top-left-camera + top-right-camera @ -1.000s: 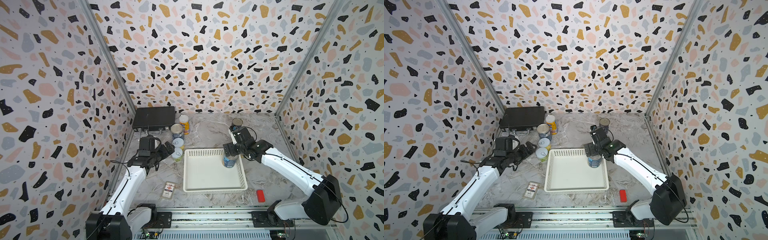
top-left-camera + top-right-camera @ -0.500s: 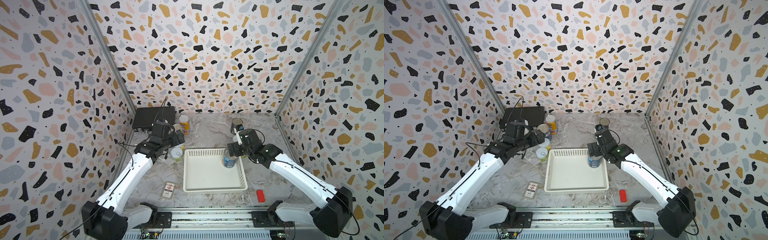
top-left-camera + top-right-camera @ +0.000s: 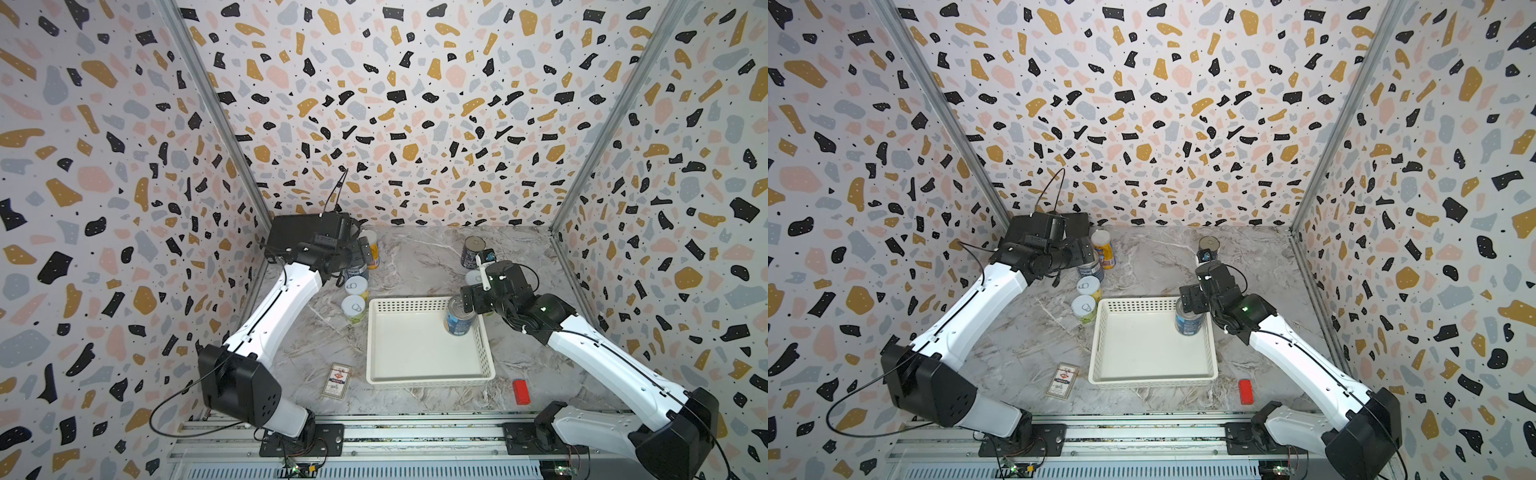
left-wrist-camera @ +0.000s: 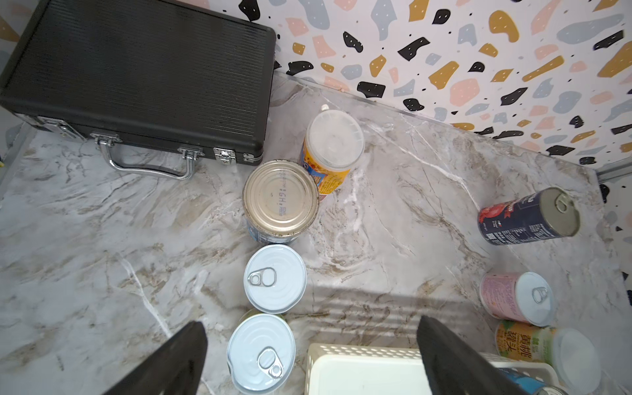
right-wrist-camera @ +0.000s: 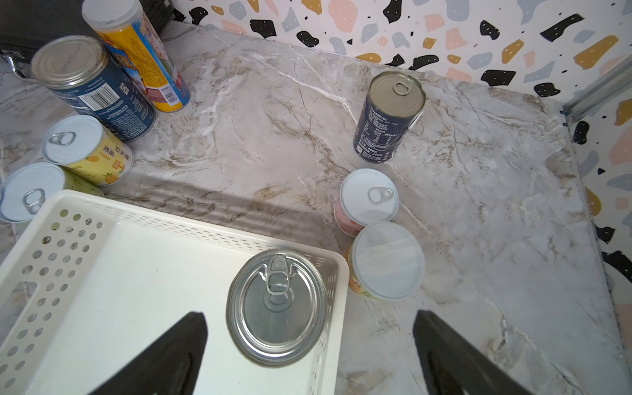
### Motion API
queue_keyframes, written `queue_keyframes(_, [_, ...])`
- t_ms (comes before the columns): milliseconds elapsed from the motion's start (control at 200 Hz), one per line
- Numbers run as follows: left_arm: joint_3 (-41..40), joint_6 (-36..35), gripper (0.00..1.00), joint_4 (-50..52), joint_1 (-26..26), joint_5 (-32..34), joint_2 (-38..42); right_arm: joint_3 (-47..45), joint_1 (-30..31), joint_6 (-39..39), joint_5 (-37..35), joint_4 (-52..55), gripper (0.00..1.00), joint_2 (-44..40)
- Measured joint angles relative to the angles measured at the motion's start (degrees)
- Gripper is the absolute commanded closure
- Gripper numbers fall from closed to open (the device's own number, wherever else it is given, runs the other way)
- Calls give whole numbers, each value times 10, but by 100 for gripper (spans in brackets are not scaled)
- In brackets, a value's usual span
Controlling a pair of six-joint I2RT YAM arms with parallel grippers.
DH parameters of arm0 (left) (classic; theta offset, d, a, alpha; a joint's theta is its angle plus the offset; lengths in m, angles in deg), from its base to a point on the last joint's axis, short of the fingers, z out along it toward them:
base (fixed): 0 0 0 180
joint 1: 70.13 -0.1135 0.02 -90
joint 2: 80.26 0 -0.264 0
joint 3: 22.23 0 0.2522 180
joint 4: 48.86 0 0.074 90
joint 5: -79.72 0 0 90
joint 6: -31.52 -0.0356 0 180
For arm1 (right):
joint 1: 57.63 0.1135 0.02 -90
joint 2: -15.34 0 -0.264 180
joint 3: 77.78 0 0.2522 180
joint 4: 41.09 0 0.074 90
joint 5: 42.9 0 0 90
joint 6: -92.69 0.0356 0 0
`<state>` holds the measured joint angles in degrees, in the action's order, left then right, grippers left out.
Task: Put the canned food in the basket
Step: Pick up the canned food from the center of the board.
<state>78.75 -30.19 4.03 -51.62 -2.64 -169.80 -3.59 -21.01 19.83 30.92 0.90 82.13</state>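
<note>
The tall yellow can's lid (image 3: 1101, 237) rises clear above the metal-topped blue can, so the robot's left gripper should keep moving to that lid until its fingers are around it.
The white basket (image 3: 428, 378) (image 3: 1154, 380) sits mid-table. A blue-labelled can (image 3: 459, 322) (image 5: 277, 307) stands upright in its far right corner. My right gripper (image 3: 469, 300) (image 5: 309, 314) hangs open just above it, touching nothing. My left gripper (image 3: 362, 251) (image 4: 310, 323) is open over the left cluster: a metal-topped blue can (image 4: 280, 198), a tall yellow can (image 4: 333, 143) and two pale-topped cans (image 4: 275, 278) (image 4: 261, 354). Behind the basket's far right corner stand a dark blue can (image 5: 390, 116) and a pink can (image 5: 367, 201), and just right of it a lidded can (image 5: 386, 261).
A black briefcase (image 4: 136, 78) lies in the back left corner, close behind the left cans. A flat card box (image 3: 337, 380) lies front left of the basket, a small red block (image 3: 520, 391) front right. Patterned walls enclose the table on three sides.
My left arm has swung from the front left toward the back, ending over the cans by the briefcase. The right gripper stays open and has lifted slightly off the can in the basket.
</note>
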Motion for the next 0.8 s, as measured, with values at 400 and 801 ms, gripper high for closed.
queue_keyframes(400, [192, -52, 0, 66, 17, 13, -173, -2, 0, 2, -1, 0, 0, -1])
queue_keyframes(801, [419, -102, 0, 136, 25, 42, -372, -3, 0, 6, 2, -5, 0, 5])
